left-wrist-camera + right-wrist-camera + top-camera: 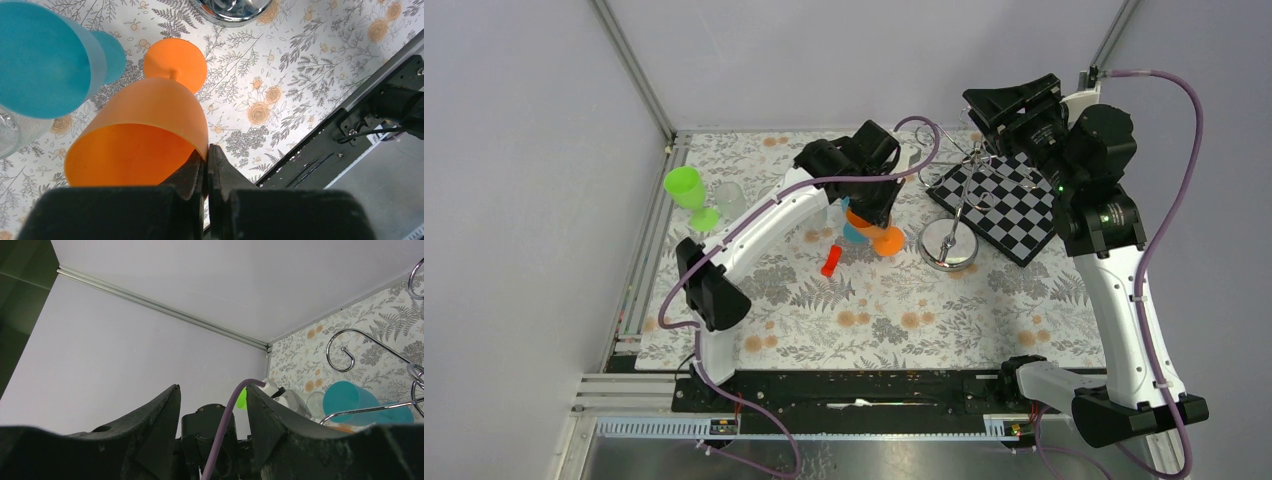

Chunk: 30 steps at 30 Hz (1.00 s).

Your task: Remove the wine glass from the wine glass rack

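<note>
My left gripper should keep going down until the orange glass's foot (889,242) rests on the open mat (899,268) beside the rack's base, because the foot points down toward it.
My left gripper (206,150) is shut on the rim of an orange wine glass (145,130), one finger inside the bowl and one outside. The glass is tilted, its round foot (175,57) pointing away over the floral mat. From above, the orange glass (879,236) is left of the silver rack's disc base (950,243), clear of the wire arms (972,152). My right gripper (212,387) is open and empty, up beside the rack's wire loops (345,352); it also shows in the top view (980,108).
A teal glass (40,60) is right beside the orange one. A green glass (689,190) and a clear glass (729,198) stand at the back left. A small red piece (830,262) lies on the mat. A chequered board (1009,208) lies behind the rack base.
</note>
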Each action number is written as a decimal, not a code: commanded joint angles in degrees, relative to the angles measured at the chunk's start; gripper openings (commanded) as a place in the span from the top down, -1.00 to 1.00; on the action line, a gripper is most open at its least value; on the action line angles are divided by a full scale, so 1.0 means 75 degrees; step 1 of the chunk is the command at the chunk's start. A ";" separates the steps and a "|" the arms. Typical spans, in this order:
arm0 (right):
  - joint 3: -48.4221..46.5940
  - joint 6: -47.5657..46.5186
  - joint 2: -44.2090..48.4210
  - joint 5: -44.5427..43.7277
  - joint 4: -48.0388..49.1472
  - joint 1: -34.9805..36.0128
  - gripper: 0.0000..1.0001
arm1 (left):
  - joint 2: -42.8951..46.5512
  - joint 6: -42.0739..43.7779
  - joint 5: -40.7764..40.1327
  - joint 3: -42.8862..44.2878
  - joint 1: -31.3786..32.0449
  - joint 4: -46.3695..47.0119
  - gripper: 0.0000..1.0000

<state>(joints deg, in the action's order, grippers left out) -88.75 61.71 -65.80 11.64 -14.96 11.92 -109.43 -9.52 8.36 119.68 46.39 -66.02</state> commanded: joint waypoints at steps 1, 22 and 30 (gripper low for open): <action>-0.0026 -0.0003 0.0160 0.0134 0.0076 -0.0066 -0.16 | -0.0246 -0.0514 0.0181 0.0542 -0.0110 0.0642 1.00; 0.0136 0.0101 0.0256 0.0206 0.0000 -0.0148 -0.16 | -0.1218 -0.2070 0.0463 0.0774 -0.0676 0.1396 0.89; 0.0198 0.0136 0.0274 0.0206 0.0003 -0.0151 -0.16 | -0.1234 -0.1871 -0.0248 0.0712 -0.0487 0.1313 0.87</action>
<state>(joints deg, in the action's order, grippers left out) -87.37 62.50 -64.84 12.14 -16.10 11.11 -118.74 -24.25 10.85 122.58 41.74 -58.30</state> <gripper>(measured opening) 0.579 0.066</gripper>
